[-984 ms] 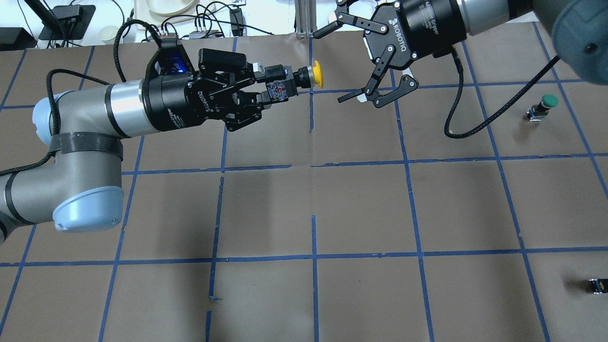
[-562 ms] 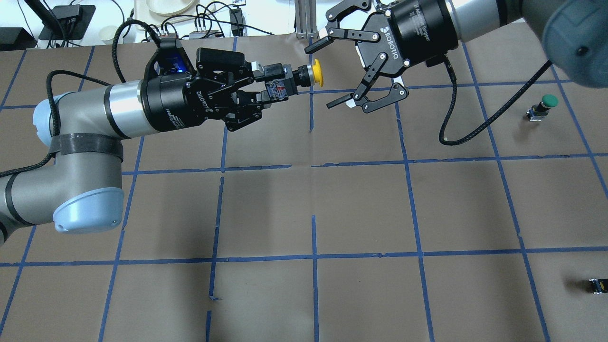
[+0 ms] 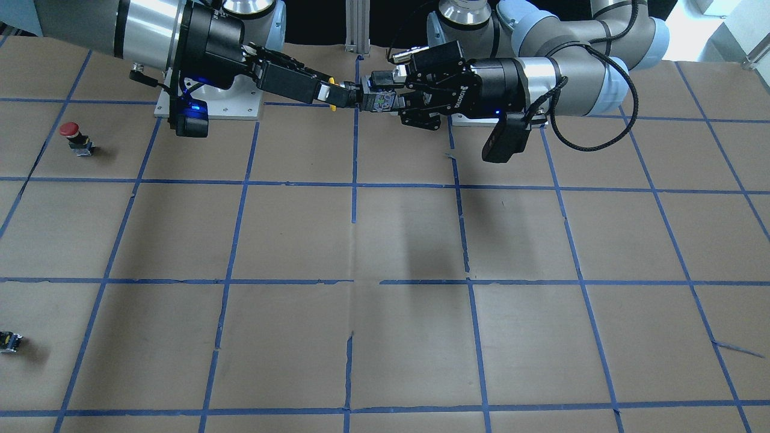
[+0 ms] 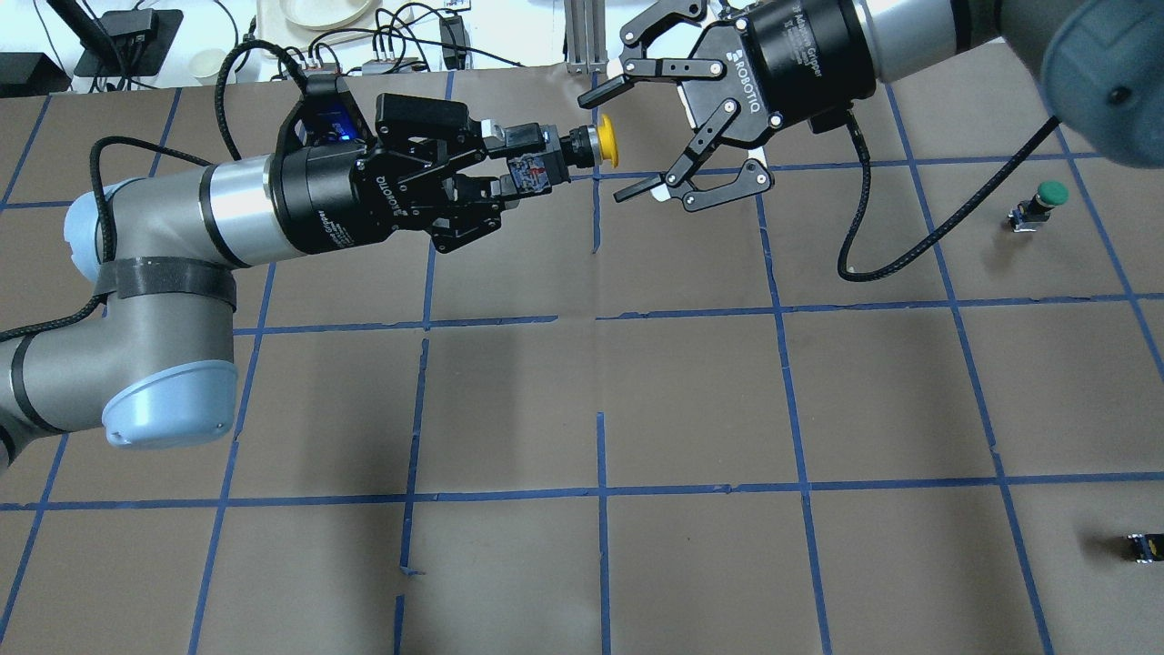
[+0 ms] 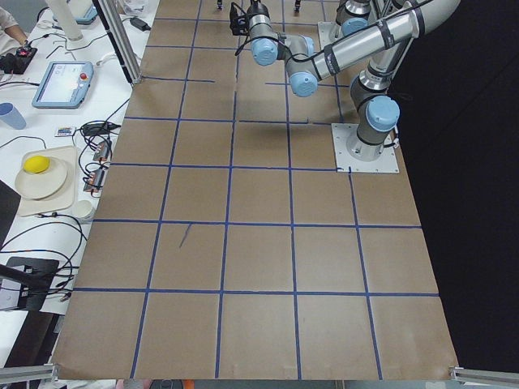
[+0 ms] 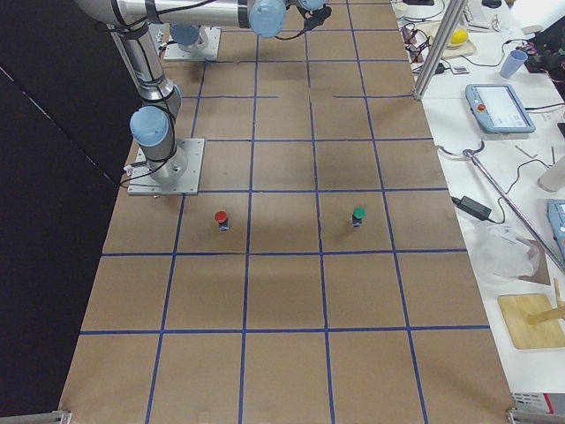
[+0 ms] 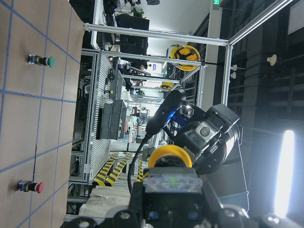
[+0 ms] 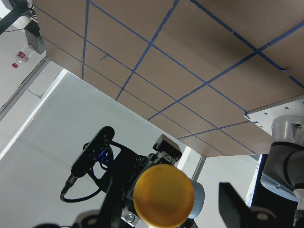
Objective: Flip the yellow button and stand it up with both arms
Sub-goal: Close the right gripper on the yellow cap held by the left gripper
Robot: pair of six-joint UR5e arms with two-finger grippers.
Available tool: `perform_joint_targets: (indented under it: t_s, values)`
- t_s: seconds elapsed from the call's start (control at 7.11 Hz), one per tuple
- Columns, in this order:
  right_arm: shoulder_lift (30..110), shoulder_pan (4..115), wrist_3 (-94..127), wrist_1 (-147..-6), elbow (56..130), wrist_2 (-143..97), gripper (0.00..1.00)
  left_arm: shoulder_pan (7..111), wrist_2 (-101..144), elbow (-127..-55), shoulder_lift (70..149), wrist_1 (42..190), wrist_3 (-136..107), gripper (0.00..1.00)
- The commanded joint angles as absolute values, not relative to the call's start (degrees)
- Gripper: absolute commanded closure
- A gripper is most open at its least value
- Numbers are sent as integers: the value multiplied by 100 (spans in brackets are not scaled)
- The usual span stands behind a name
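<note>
My gripper will lower the yellow button (image 8: 164,195), which should stay upright because its body ends in a square grey block (image 3: 380,100) like the one on the standing red button.
The yellow button (image 4: 607,141) is held level in the air, its cap pointing at my right gripper. My left gripper (image 4: 515,162) is shut on the button's black and grey body (image 4: 536,164). My right gripper (image 4: 607,146) is open, with one finger on each side of the yellow cap and not touching it. In the front-facing view the left gripper (image 3: 385,99) holds the body, and the right gripper (image 3: 337,96) hides most of the cap (image 3: 332,108). The cap fills the bottom of the right wrist view (image 8: 163,194). It also shows in the left wrist view (image 7: 170,156).
A green-capped button (image 4: 1046,200) stands on the brown table at the right. A red-capped button (image 3: 72,135) stands nearer the robot's base. Cables and trays lie beyond the far edge.
My right gripper has moved left toward the button, and its open fingers now stand on either side of the yellow cap. My left arm has held still with the button.
</note>
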State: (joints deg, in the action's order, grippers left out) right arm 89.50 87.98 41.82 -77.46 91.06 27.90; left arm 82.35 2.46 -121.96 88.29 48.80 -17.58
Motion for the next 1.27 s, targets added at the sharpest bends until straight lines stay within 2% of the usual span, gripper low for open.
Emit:
perform_joint_targets:
  t_s: [0.0,0.28,0.42,0.56,0.7,0.84,1.12]
  values:
    - [8930,8798,4201,-7743,9105,2760,43,8235,246,-12191,8833,4878,-1758,88]
    - [8930,8789,4201,-7743,9105,2760,74,8235,246,-12190,8833,4878,-1758,88]
    - [8930,8789,4201,-7743,9105,2760,84,8235,246,-12190,8833,4878,-1758,88]
    - [8930,8789,4201,-7743,9105,2760,86,8235,255,-12190,8833,4878,-1758,88]
    - [8930,8789,4201,-7734,9105,2760,87,8235,237,-12190,8850,4887,-1749,69]
    - [8930,8789,4201,-7743,9105,2760,89,8244,220,-12173,8859,4887,-1775,1]
    - [8930,8780,4210,-7734,9105,2768,91,8235,211,-12129,8842,4869,-2055,0]
